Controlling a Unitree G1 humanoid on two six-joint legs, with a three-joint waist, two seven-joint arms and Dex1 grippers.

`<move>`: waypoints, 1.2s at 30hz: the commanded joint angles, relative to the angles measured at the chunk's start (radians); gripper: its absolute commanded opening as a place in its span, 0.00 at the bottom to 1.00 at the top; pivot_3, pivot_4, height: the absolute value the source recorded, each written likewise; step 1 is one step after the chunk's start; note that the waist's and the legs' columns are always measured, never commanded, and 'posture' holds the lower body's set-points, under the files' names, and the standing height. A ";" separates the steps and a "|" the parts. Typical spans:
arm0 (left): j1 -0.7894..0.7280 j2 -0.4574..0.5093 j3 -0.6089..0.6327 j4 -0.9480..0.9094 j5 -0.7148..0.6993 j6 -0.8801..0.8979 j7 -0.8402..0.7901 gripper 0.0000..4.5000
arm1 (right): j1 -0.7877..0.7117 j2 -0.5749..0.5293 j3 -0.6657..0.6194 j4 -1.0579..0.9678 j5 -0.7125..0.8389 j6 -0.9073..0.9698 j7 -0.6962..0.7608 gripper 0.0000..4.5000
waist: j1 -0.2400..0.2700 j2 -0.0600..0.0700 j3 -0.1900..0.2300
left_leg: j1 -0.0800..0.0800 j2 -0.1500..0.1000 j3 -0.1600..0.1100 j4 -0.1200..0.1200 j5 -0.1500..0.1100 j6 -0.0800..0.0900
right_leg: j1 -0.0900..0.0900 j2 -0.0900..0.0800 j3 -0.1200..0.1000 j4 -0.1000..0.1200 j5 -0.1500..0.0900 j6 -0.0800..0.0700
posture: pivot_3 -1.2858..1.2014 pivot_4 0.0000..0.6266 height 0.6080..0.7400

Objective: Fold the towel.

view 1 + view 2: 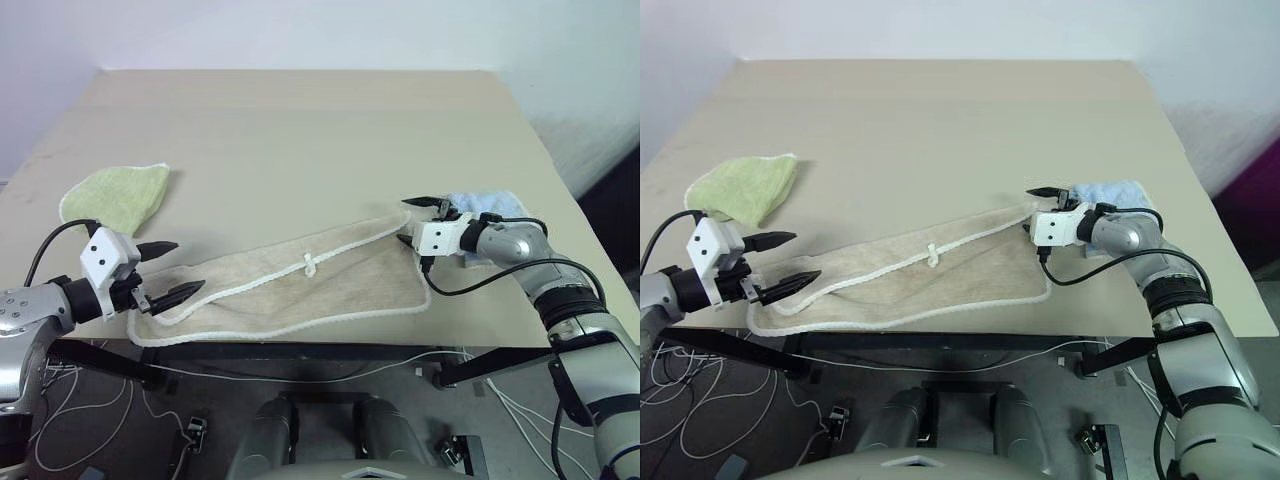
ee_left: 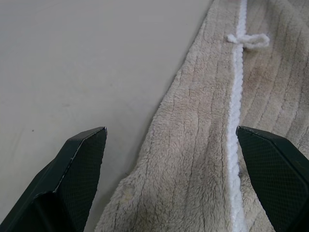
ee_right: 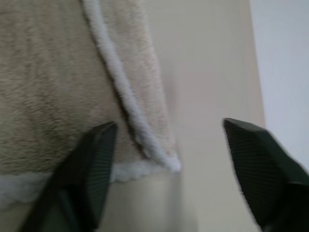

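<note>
The white edging [image 1: 365, 240] with the small loop [image 1: 310, 265] should come up with the towel's right corner when the robot lifts that corner, because the edging runs right into it.
The beige towel [image 1: 300, 290] lies folded into a long strip along the table's near edge, its white corded edging and small loop [image 1: 310, 265] facing up. My left gripper [image 1: 188, 267] is open at the strip's left end, with its fingers just above the cloth. In the left wrist view the towel [image 2: 203, 145] and its cord run between the spread fingers [image 2: 82, 164]. My right gripper [image 1: 404, 221] is open at the towel's far right corner. In the right wrist view that corner [image 3: 166, 159] sits between the fingers, and nothing is gripped.
A light-green cloth [image 1: 115, 200] lies bunched at the table's left side. A light-blue cloth [image 1: 492, 205] lies just behind my right gripper. The tan table [image 1: 300, 120] stretches away beyond the towel. Its front edge runs right under the towel.
</note>
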 commanded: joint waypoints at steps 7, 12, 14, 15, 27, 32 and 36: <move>0.031 0.055 0.056 -0.025 -0.008 -0.016 -0.042 1.00 | -0.039 0.007 0.011 0.020 -0.009 -0.011 -0.017 0.03 | -0.001 0.000 0.000 | 0.000 0.000 0.000 0.000 0.000 0.000 | 0.000 0.000 0.000 0.000 0.000 0.000 | 0.52 0.24 1.00; 0.018 0.160 0.048 0.002 0.062 -0.087 -0.102 1.00 | -0.039 0.019 0.015 0.020 -0.025 -0.005 -0.048 0.01 | -0.001 0.000 0.000 | 0.000 0.000 0.000 0.000 0.000 0.000 | 0.000 0.000 0.000 0.000 0.000 0.000 | 0.52 0.24 1.00; 0.034 0.207 0.037 0.006 0.098 -0.127 -0.135 1.00 | -0.042 0.024 0.019 0.022 -0.034 -0.004 -0.064 0.01 | -0.002 0.000 0.000 | 0.000 0.000 0.000 0.000 0.000 0.000 | 0.000 0.000 0.000 0.000 0.000 0.000 | 0.52 0.24 1.00; 0.040 0.228 0.033 0.009 0.111 -0.144 -0.152 1.00 | -0.044 0.027 0.021 0.024 -0.037 -0.003 -0.066 0.01 | -0.002 0.001 0.000 | 0.000 0.000 0.000 0.000 0.000 0.000 | 0.000 0.000 0.000 0.000 0.000 0.000 | 0.52 0.24 1.00; 0.020 0.438 -0.054 0.061 0.155 -0.182 -0.405 1.00 | -0.095 0.047 0.041 0.088 -0.046 -0.016 -0.066 0.01 | -0.026 0.003 0.002 | 0.000 0.000 0.000 -0.001 0.000 0.000 | 0.000 0.003 0.000 0.000 0.000 0.000 | 0.52 0.24 1.00; -0.041 0.442 -0.154 0.094 0.202 -0.245 -0.435 1.00 | -0.103 0.042 0.044 0.098 -0.042 -0.024 -0.055 0.01 | -0.024 0.003 0.002 | 0.000 0.000 0.000 -0.001 0.000 0.000 | 0.000 0.003 0.000 0.000 0.000 0.000 | 0.52 0.24 1.00; -0.064 0.424 -0.227 0.120 0.236 -0.262 -0.433 1.00 | -0.093 0.032 0.040 0.088 -0.036 -0.026 -0.042 0.01 | -0.025 0.003 0.002 | 0.000 0.000 0.001 -0.001 0.000 0.000 | 0.000 0.003 0.000 0.000 0.000 0.000 | 0.52 0.24 1.00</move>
